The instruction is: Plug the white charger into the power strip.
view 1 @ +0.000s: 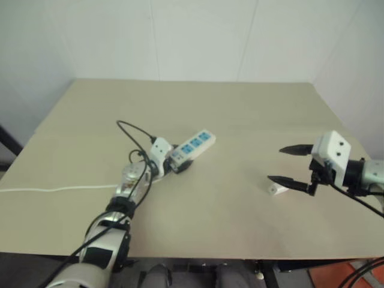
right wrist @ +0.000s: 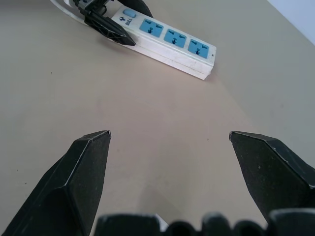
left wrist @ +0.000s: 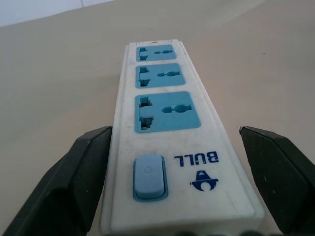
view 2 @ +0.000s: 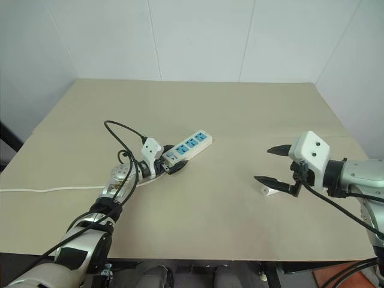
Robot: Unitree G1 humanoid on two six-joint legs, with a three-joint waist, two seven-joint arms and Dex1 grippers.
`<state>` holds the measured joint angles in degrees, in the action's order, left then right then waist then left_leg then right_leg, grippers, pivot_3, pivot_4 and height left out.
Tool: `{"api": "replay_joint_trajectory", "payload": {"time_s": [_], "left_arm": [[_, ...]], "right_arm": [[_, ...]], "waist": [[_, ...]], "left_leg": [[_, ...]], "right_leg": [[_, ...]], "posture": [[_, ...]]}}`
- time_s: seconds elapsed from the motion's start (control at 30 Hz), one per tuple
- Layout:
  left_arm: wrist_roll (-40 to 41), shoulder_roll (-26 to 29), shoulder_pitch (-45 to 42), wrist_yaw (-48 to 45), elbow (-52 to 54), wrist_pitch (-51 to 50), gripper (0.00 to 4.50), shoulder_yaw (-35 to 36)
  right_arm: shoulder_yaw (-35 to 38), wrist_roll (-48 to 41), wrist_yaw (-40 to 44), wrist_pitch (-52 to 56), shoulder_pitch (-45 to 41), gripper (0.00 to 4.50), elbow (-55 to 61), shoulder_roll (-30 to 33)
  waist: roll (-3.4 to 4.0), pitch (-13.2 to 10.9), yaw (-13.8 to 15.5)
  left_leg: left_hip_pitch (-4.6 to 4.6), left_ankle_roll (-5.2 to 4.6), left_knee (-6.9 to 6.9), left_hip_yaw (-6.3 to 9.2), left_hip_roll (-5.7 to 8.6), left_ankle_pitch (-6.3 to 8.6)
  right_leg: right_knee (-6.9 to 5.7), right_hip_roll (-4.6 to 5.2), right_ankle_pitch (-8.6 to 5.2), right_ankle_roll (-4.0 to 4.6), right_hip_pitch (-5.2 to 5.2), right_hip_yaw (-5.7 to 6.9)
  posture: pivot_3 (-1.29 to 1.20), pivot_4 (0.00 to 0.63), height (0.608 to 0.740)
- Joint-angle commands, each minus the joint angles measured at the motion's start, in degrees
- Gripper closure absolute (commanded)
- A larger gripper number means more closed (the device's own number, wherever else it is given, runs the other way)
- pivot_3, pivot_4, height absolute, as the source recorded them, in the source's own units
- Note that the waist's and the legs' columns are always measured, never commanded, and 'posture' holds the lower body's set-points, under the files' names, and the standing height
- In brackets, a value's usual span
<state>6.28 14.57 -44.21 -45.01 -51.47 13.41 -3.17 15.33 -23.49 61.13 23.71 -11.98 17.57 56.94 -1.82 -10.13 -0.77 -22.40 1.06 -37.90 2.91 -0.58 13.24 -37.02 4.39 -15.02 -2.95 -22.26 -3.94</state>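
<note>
My gripper will turn the power strip [view 1: 193, 148]. The strip will swing round freely and pull the white cord [view 1: 66, 188] along, because that cord lies in a loose wave.
The power strip [view 1: 195, 146] lies flat near the table's middle, a white bar with three blue sockets and a blue switch [left wrist: 149, 176] at its near end. My left gripper [view 1: 175, 159] is low at that switch end, open, one black finger on each side of the bar, not clamped on it. The white charger [view 1: 277, 189], a tiny white block, lies on the table to the right. My right gripper [view 1: 275, 165] hovers open just above and beside the charger, holding nothing. It points towards the strip [right wrist: 170, 42].
The strip's thin white cord [view 1: 54, 189] trails left across the beige table [view 1: 240, 108] to its left edge. A black cable [view 1: 133, 129] loops above my left wrist. A white wall stands behind the table. Open tabletop separates strip and charger.
</note>
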Motion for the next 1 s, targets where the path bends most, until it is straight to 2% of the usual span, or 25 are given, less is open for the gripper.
{"api": "replay_joint_trajectory", "payload": {"time_s": [0.03, 0.3, 0.47, 0.6, 0.7, 0.77, 0.9, 1.0], "left_arm": [[-1.6, 0.1, 0.1, 0.1, -1.9, 1.0, 0.03, -0.2], [-4.5, -0.4, 0.7, 0.8, -5.1, -0.4, 0.03, -1.7], [-4.0, -1.7, 1.3, 1.3, -5.1, -0.4, 1.07, -1.1], [-2.5, -2.7, 1.4, -1.4, -2.6, -0.4, 1.16, -0.7], [-0.3, -2.5, 2.6, -8.0, 4.2, -2.1, 1.16, -1.7], [2.2, -1.2, 4.4, -14.9, 12.8, -6.0, 1.16, -3.4], [6.7, 3.5, 8.2, -25.8, 28.4, -13.6, 1.16, -5.9], [7.4, 7.0, 11.0, -29.6, 35.3, -16.9, 1.16, -7.6]], "right_arm": [[2.2, -1.3, -0.6, -0.7, -0.3, 0.00, 1.8, 0.0], [1.6, -2.0, -0.9, -0.4, -1.9, 0.00, 1.9, 0.0], [1.4, -2.4, -1.0, -0.2, -2.5, 0.00, 2.1, 0.1], [1.3, -2.4, -0.9, -0.3, -2.9, 0.00, 1.9, 0.4], [1.2, -2.4, -0.8, -0.3, -3.4, 0.00, 1.5, 0.6], [0.9, -2.3, -0.4, -0.5, -3.9, 0.00, 1.1, 0.7], [-0.4, -2.1, 0.7, -0.9, -5.7, 0.00, -0.2, 0.8], [-2.4, -1.3, 2.4, -1.9, -7.0, 0.00, -1.4, 1.1]], "waist": [[0.00, 0.0, 0.0], [0.08, 0.1, 0.0], [0.31, 0.2, 0.0], [0.34, 0.2, 0.1], [0.34, 0.2, 0.1], [0.34, 0.2, 0.1], [0.33, 0.2, 0.0], [0.35, 0.2, -0.1]], "left_leg": [[0.00, 0.00, 0.00, 0.00, 0.00, 0.00], [0.09, 0.00, 0.00, 0.00, 0.01, 0.00], [0.11, 0.00, 0.00, 0.00, 0.01, 0.00], [0.08, 0.00, 0.00, 0.00, 0.03, 0.00], [0.04, 0.00, 0.00, 0.00, 0.05, 0.00], [0.01, 0.00, 0.00, 0.01, 0.05, 0.00], [-0.16, 0.00, 0.00, 0.03, 0.04, 0.00], [-0.12, 0.00, 0.00, 0.04, 0.00, 0.00]], "right_leg": [[0.00, 0.00, 0.00, 0.00, 0.00, 0.00], [-0.02, 0.00, 0.00, 0.00, 0.06, 0.00], [-0.03, 0.00, -0.01, -0.01, 0.09, 0.00], [-0.01, 0.01, -0.01, -0.02, 0.09, 0.00], [0.00, 0.02, -0.02, -0.03, 0.07, 0.00], [0.01, 0.02, -0.02, -0.03, 0.04, 0.00], [0.02, 0.02, -0.02, -0.03, -0.09, 0.01], [-0.02, -0.01, -0.02, -0.03, -0.11, 0.01]], "posture": [[0.00, 0.150, 0.740], [0.00, 0.150, 0.740], [0.00, 0.150, 0.740], [0.00, 0.150, 0.740], [0.00, 0.150, 0.740], [0.00, 0.150, 0.740], [0.00, 0.150, 0.740], [0.00, 0.150, 0.740]]}}
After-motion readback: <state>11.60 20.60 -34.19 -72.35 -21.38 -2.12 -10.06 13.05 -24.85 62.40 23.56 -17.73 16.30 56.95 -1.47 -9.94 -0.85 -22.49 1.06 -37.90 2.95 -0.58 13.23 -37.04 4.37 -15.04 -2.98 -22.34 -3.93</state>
